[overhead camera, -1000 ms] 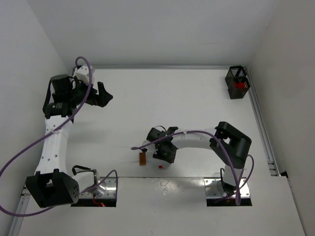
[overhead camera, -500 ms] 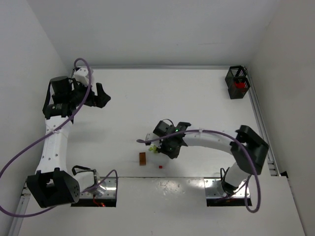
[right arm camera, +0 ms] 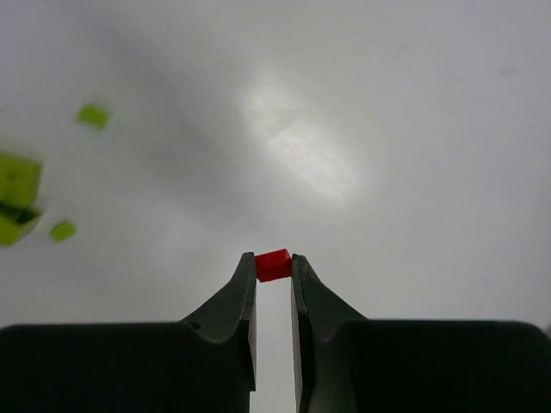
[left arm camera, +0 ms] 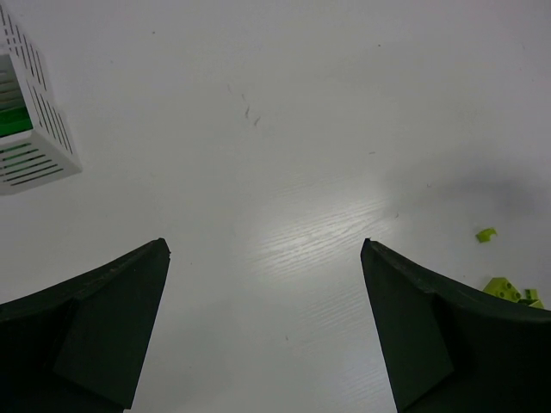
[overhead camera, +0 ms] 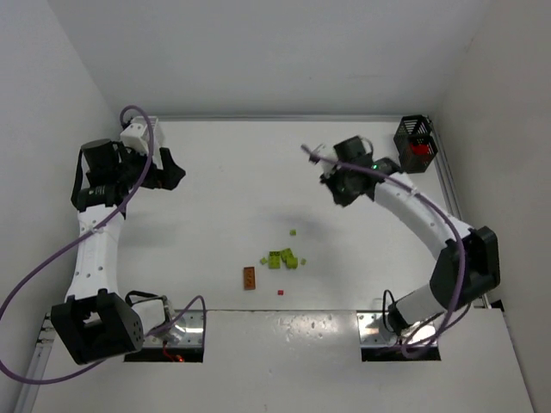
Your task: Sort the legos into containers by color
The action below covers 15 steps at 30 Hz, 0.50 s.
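Observation:
The tiny red lego (right arm camera: 274, 265) is the same colour as the red inside the open black container (overhead camera: 420, 150), so my right gripper should keep carrying the lego there until it hangs above that red.
A tiny red lego (right arm camera: 273, 264) is pinched at the tips of my right gripper (right arm camera: 274, 257), which is shut on it. This gripper (overhead camera: 337, 193) hangs above the table's back right, just left of the black container (overhead camera: 415, 144), which has red inside. Lime legos (overhead camera: 281, 258) lie in a small cluster at front middle, with one more (overhead camera: 293, 232) behind them. An orange lego (overhead camera: 250, 277) and a small red one (overhead camera: 281, 292) lie near them. My left gripper (left arm camera: 265, 245) stands wide open over bare table, beside the white container (left arm camera: 30, 129), which holds green.
Lime legos (left arm camera: 508, 290) show at the right edge of the left wrist view, and others (right arm camera: 17, 185) at the left of the right wrist view. A rail (overhead camera: 461, 232) runs along the table's right side. White walls close in the table.
My right gripper shut on the red lego at the front-middle pile, then lifted and swung far back and right toward the black container. The left arm shifted slightly left.

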{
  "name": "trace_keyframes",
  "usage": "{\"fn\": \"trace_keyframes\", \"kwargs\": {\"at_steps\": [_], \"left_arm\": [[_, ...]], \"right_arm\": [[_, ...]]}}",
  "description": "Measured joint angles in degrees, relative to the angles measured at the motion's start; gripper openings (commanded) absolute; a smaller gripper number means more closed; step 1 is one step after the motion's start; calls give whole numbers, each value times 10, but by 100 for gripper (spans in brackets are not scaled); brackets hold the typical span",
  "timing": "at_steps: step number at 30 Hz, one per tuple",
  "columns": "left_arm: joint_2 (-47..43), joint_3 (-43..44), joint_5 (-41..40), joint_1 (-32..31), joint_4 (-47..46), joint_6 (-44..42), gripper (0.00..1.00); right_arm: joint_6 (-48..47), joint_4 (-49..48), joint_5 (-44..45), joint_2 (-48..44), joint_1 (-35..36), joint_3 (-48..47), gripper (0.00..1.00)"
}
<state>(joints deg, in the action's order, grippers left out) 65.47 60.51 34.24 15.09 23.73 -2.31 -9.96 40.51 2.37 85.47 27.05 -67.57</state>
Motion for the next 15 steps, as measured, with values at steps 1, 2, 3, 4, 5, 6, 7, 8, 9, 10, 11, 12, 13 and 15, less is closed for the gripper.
{"fn": "trace_keyframes", "kwargs": {"at_steps": [1, 2, 3, 4, 5, 6, 7, 8, 9, 10, 11, 12, 13, 15], "left_arm": [[1, 0, 0, 0, -2, 0, 100], [2, 0, 0, 0, -3, 0, 100], [4, 0, -2, 0, -4, 0, 100], [5, 0, -5, -2, -5, -1, 100], [7, 0, -11, -7, -5, -1, 100], [9, -1, -16, -11, -7, -2, 100], [10, -1, -19, -17, -7, -2, 100], [10, -3, -22, -19, -9, -4, 100], [10, -7, -24, -29, -9, -6, 100], [11, -10, -26, -35, -8, -8, 100], [11, -13, -27, -42, -7, -12, 100], [11, -16, -30, -50, -6, -16, 100], [11, -18, -34, -59, -5, -18, 100], [11, -21, -41, -73, -3, -21, 100]], "right_arm": [[-5, 0, -6, 13, -36, -27, 0], [-9, 1, -9, 30, -73, -57, 0], [-13, 5, -12, 50, -106, -92, 0], [-17, 3, -17, 73, -140, -126, 0], [-21, 5, -21, 96, -172, -161, 0], [-25, 8, -26, 121, -198, -195, 0], [-30, 11, -31, 145, -226, -229, 0], [-33, 18, -36, 171, -250, -264, 0], [-36, 23, -39, 195, -268, -294, 0], [-37, 29, -42, 220, -289, -328, 0], [-39, 38, -47, 243, -304, -358, 0], [-40, 46, -50, 270, -321, -394, 0], [-41, 53, -53, 291, -333, -421, 0], [-43, 68, -57, 333, -356, -479, 0]]}}
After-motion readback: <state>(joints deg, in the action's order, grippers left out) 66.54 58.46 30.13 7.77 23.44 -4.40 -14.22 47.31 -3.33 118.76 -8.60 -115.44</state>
